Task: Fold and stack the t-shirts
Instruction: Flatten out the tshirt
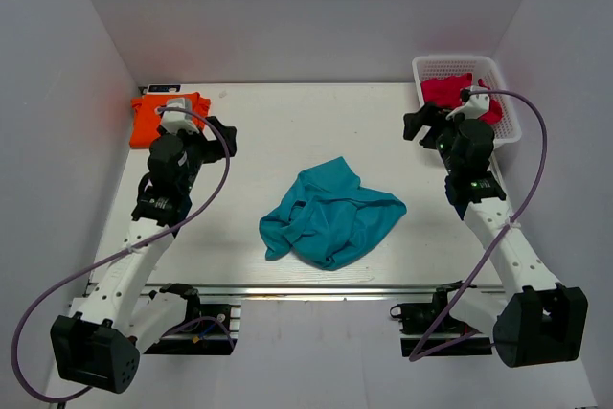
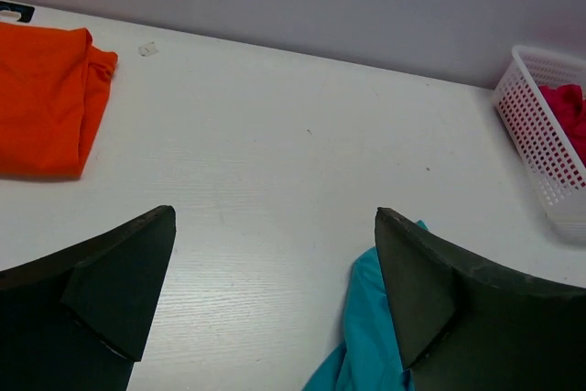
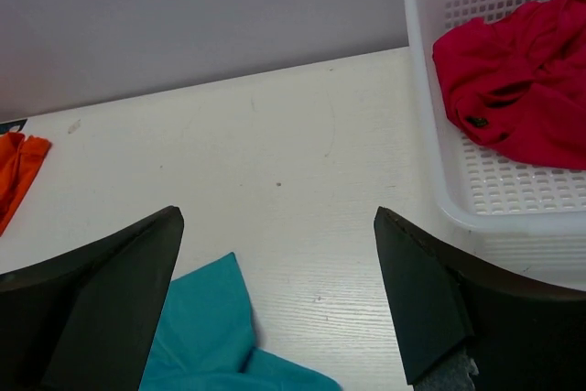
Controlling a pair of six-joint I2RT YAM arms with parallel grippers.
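Observation:
The robot's left gripper is open and the way to the teal t-shirt's nearest edge is clear, so it should keep going there until its fingers are on both sides of that edge.
A teal t-shirt lies crumpled in the middle of the table; its edge shows low in the left wrist view and in the right wrist view. An orange t-shirt lies folded flat at the far left corner. My left gripper hovers open beside the orange shirt, nothing between its fingers. My right gripper hangs open and empty just left of the basket. Both stand apart from the teal shirt.
A white plastic basket stands at the far right corner with a red garment bunched inside it. White walls close in the table on three sides. The arm bases and cables sit along the near edge.

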